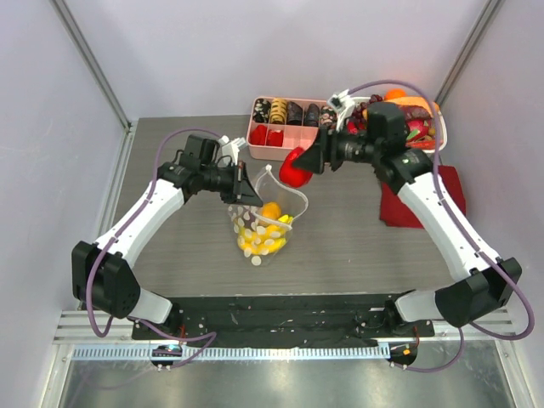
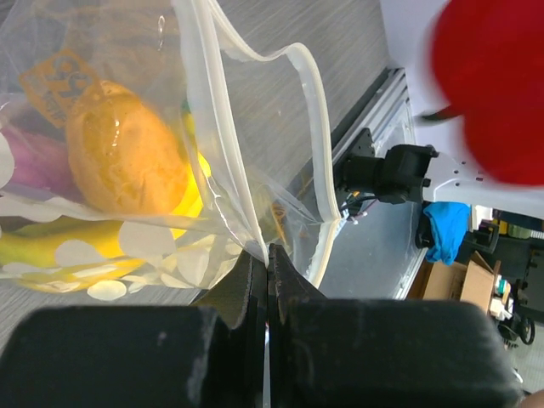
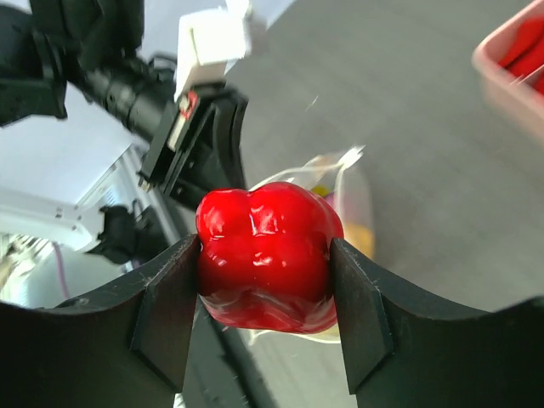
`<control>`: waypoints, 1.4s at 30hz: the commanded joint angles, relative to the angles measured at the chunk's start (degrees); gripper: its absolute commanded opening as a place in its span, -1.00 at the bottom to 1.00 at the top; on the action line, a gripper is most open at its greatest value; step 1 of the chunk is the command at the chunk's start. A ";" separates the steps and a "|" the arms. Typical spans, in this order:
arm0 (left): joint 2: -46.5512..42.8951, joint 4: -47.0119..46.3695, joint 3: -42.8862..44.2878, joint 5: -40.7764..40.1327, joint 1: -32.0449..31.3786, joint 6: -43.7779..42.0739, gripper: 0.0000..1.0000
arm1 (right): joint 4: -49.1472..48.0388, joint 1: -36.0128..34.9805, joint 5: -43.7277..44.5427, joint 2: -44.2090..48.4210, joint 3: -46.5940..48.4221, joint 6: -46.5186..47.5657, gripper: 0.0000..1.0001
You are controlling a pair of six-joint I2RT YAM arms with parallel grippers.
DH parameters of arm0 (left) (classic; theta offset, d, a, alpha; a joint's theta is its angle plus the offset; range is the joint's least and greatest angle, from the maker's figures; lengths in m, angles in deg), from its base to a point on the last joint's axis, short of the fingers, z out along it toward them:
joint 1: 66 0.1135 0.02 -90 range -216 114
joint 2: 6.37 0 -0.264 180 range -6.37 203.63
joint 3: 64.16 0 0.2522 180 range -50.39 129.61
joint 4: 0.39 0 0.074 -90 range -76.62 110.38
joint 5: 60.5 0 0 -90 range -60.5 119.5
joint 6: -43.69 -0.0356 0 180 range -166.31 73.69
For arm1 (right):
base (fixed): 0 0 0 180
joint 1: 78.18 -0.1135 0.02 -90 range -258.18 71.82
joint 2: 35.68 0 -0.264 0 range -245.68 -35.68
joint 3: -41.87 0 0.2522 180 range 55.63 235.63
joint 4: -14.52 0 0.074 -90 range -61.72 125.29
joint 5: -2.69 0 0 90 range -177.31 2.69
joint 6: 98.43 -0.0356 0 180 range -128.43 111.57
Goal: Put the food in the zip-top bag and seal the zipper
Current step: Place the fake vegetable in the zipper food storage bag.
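The bag's opening hangs open by the red pepper, so my right gripper should go on lowering the pepper toward the orange fruit until it's inside, then let go.
The clear dotted zip-top bag hangs open at the table's middle, with the yellow banana bunch and an orange fruit inside. My left gripper is shut on the bag's mouth edge, holding it up; the press-seal zipper curves open. My right gripper is shut on a glossy red toy pepper, held just above and to the right of the bag's mouth. The pepper also shows in the top view.
A pink compartment tray with dark and red pieces stands at the back. A basket of more toy food is at the back right. A red cloth lies under the right arm.
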 commanded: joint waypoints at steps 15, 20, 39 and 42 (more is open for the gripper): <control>-7.08 -22.63 -5.18 14.65 0.31 12.99 -1.00 | -9.74 -10.51 8.40 1.57 -11.19 -10.86 -0.56; -8.14 -34.41 -8.96 18.08 0.31 19.76 -0.99 | -10.80 -14.81 13.04 2.02 -11.10 -12.02 -0.55; -11.48 -43.92 -14.33 20.72 2.16 23.81 -0.99 | 4.40 -16.93 20.17 5.00 -2.58 -2.35 0.90; -11.48 -43.83 -14.24 20.90 2.16 23.73 -1.00 | 7.83 -16.58 26.31 8.33 -2.66 3.27 0.91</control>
